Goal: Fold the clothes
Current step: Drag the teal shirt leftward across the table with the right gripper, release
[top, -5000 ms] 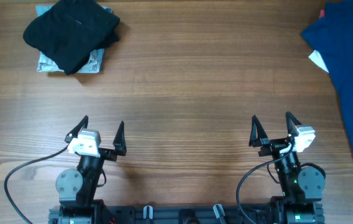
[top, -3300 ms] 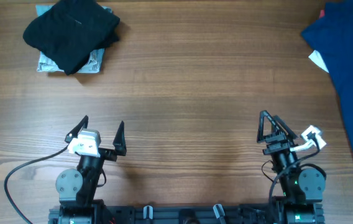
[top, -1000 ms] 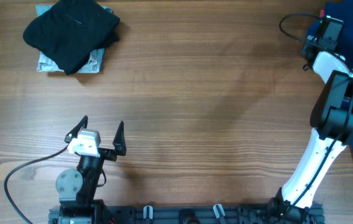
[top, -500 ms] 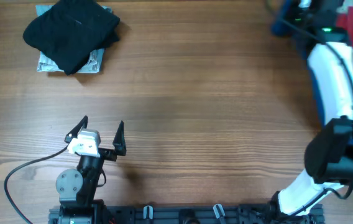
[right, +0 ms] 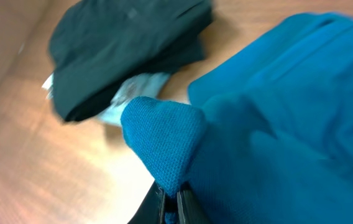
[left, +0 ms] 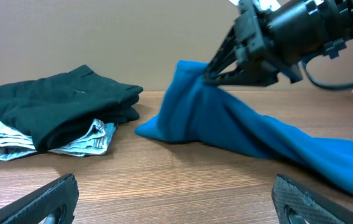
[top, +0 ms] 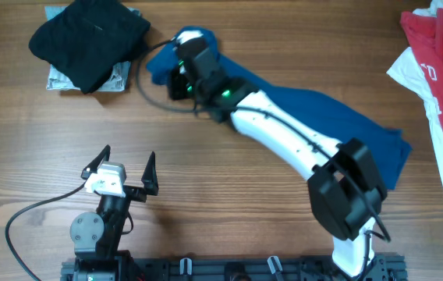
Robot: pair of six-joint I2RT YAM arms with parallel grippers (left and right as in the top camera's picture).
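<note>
My right gripper should continue to pull the blue shirt's raised end [top: 163, 66] that it is pinching until the shirt's end lies on the table [top: 132, 129] beside my left gripper. The table is clear there.
The clothes, a royal-blue shirt [top: 338, 117], lie stretched in a long band across the table from the right toward the back left. My right gripper [top: 176, 78] is shut on a pinched corner of the blue shirt [right: 276, 112], holding that end raised next to the black garment. In the left wrist view the shirt [left: 226, 124] rises to a peak under the right gripper [left: 210, 74]. The right wrist view shows its jaws [right: 171, 202] clamped on a fold of fabric. My left gripper [top: 128, 154] rests open near the front left with nothing between its fingers [left: 46, 199].
A folded black garment [top: 89, 39] lies on a grey-white patterned cloth [top: 116, 78] at the back left, right beside the raised shirt end. A red-and-white garment [top: 440, 62] lies along the right edge. My right arm [top: 284, 133] spans the table diagonally.
My right arm has swept from the back right corner to the back left, dragging the blue shirt across the table. The red-and-white garment now lies uncovered. The left arm has not moved.
</note>
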